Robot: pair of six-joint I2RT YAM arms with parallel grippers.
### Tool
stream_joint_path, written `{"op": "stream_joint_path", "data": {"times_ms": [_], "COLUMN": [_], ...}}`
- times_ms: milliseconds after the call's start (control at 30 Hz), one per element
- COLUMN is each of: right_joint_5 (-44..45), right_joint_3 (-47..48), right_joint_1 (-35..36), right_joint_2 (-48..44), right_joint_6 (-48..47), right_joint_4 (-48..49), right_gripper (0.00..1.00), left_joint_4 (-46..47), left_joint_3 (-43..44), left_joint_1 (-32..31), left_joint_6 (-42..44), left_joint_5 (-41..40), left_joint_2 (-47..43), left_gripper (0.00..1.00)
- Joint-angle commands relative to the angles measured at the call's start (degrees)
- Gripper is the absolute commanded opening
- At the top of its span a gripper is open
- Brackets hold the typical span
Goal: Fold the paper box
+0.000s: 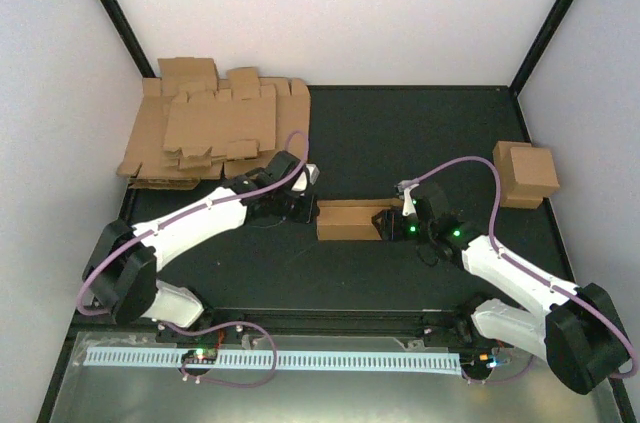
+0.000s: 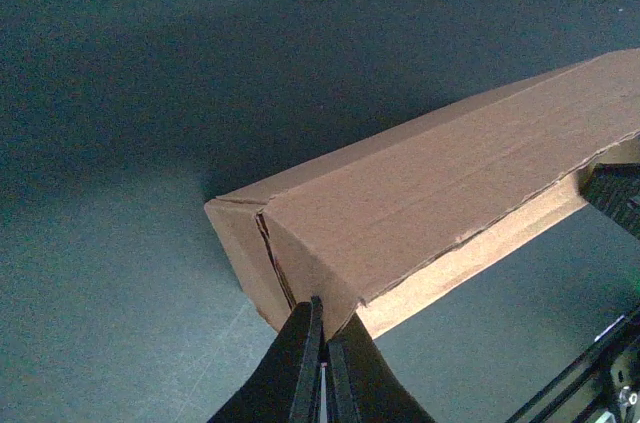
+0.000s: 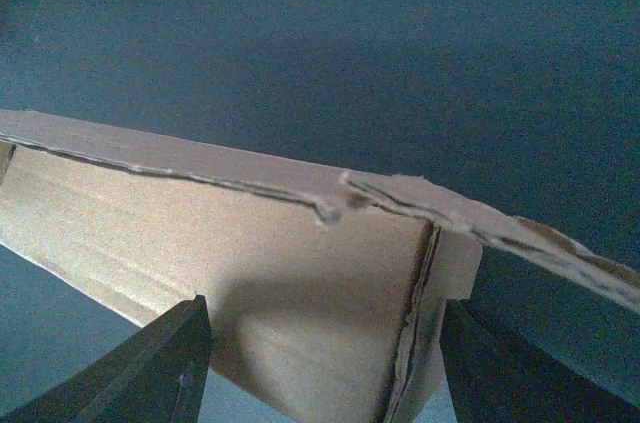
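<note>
The lid's end flap pokes out beyond the end of the box my right gripper straddles [image 3: 425, 318]. My right gripper should move back and fold that flap [image 3: 535, 235] down.
The paper box [image 1: 348, 221] lies lengthwise on the dark mat in the middle, a brown cardboard box with its lid up. My left gripper [image 1: 308, 205] is at the box's left end. In the left wrist view that gripper [image 2: 325, 328] is shut, its tips against the lower corner of the box [image 2: 450, 183]. My right gripper [image 1: 388, 224] is at the box's right end. In the right wrist view its jaws [image 3: 322, 373] straddle the end of the box [image 3: 300, 273], one finger on each side. The lid's ragged edge [image 3: 450, 213] overhangs the end wall.
A pile of flat brown cardboard blanks [image 1: 210, 133] lies at the back left corner. A folded cardboard box [image 1: 527, 173] stands at the right edge of the mat. White walls close off the back and both sides.
</note>
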Motion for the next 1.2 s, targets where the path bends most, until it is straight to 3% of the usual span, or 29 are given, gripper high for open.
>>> {"op": "stream_joint_path", "data": {"times_ms": [0,433,900,1167], "right_joint_5": [0.6,1.4,3.4,-4.8], "right_joint_3": [0.3,0.2,1.2,-2.3], "right_joint_1": [0.2,0.2,0.2,0.2], "right_joint_2": [-0.1,-1.0,-13.1,-6.0], "right_joint_6": [-0.6,-0.8,-5.0,-1.9], "right_joint_4": [-0.3,-1.0,-8.1,0.7], "right_gripper": [0.66,0.66,0.76,0.70], "left_joint_4": [-7.2,-9.4,-10.6,-9.6], "left_joint_3": [1.6,2.1,4.6,4.1], "left_joint_1": [-1.1,-4.8,-4.8,-4.8], "left_joint_6": [1.4,0.5,1.6,1.5], "left_joint_5": [-4.3,-9.3,-12.7,-12.6], "left_joint_2": [2.6,3.9,3.6,3.6], "left_gripper": [0.02,0.02,0.02,0.02]}}
